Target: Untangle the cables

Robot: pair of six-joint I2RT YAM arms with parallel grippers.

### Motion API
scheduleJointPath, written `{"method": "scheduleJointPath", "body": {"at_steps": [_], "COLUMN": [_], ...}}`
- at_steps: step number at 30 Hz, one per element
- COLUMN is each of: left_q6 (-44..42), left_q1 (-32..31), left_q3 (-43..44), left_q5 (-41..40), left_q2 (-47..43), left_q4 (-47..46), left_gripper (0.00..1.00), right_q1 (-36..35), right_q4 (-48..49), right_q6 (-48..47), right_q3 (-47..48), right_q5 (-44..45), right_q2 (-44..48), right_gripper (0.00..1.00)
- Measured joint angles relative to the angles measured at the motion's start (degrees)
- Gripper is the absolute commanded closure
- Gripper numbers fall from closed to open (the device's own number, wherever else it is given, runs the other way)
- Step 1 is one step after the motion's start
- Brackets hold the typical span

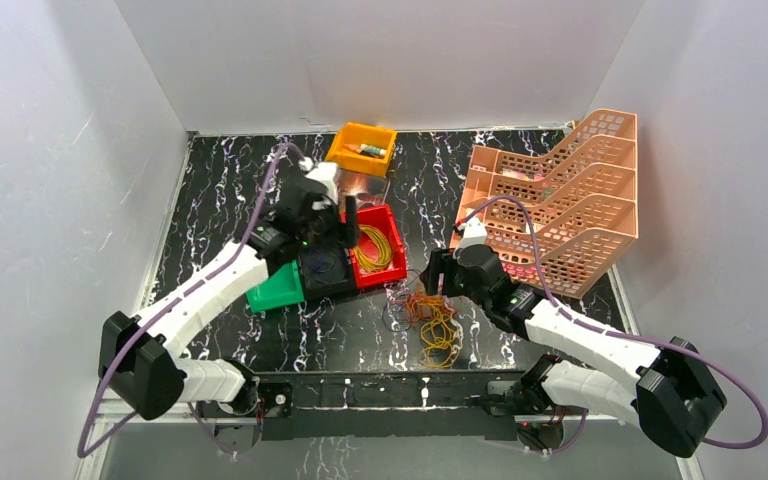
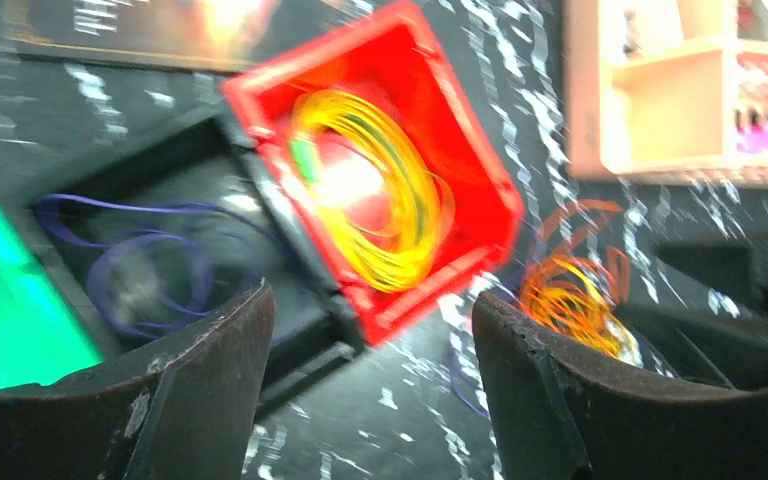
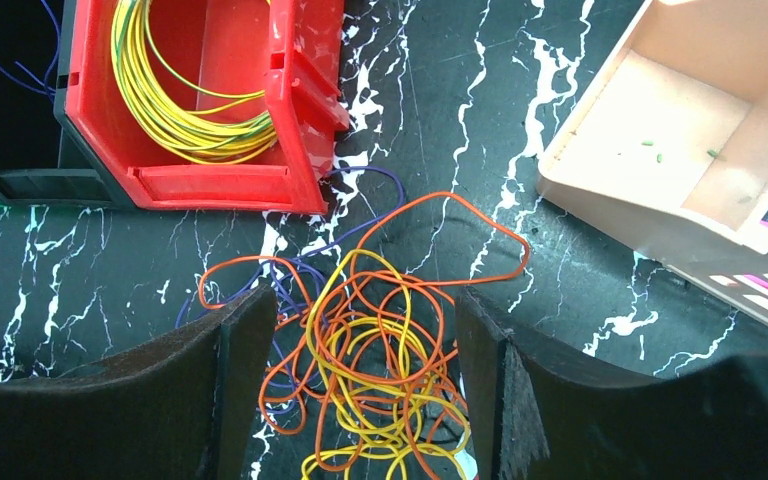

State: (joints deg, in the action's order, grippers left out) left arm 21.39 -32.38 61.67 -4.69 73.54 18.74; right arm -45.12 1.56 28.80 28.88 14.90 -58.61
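Observation:
My open left gripper goes on moving toward the dark purple loop [image 1: 393, 312] before it should close on its outer edge: that edge [image 1: 384, 317] sticks out past the orange and yellow cables.
The tangled cables [image 1: 430, 320] lie on the black marbled table in front of the bins: thin orange, yellow and dark purple loops. In the right wrist view the tangle [image 3: 380, 350] lies below and between my open, empty right gripper [image 3: 365, 380], which hovers over it [image 1: 432, 277]. My left gripper [image 1: 350, 222] is open and empty above the red bin [image 1: 392, 275]; its wrist view is blurred [image 2: 370, 375]. A coil of yellow cable [image 2: 370, 200] lies in the red bin [image 2: 480, 175]. A purple cable [image 2: 150, 270] lies in the black bin beside it.
A black bin [image 1: 325, 270] and a green bin [image 1: 278, 290] stand left of the red bin. An orange bin [image 1: 362, 150] stands at the back. A pink stepped file rack [image 1: 560, 200] fills the right side, close to my right arm.

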Motion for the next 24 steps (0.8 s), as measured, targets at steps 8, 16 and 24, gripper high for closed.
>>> {"method": "scheduleJointPath", "body": {"at_steps": [8, 16, 24], "left_q6": [6.6, 9.8, 11.3], "left_q1": [-14.9, -21.3, -21.8], "left_q3": [-1.9, -7.5, -15.1], "left_q5": [-1.2, 0.1, 1.7], "left_q2": [1.3, 3.3, 3.0], "left_q4": [0.0, -2.3, -8.5], "left_gripper": [0.31, 0.32, 0.34], "right_q1": [0.0, 0.0, 0.0], "right_q4": [-0.2, -0.2, -0.2], "right_q6": [0.7, 1.0, 1.0], "right_q3": [0.0, 0.0, 0.0], "right_q5": [-0.1, -1.1, -2.0], "right_q2": [-0.2, -0.3, -0.5], "right_gripper": [0.27, 0.27, 0.27]}}
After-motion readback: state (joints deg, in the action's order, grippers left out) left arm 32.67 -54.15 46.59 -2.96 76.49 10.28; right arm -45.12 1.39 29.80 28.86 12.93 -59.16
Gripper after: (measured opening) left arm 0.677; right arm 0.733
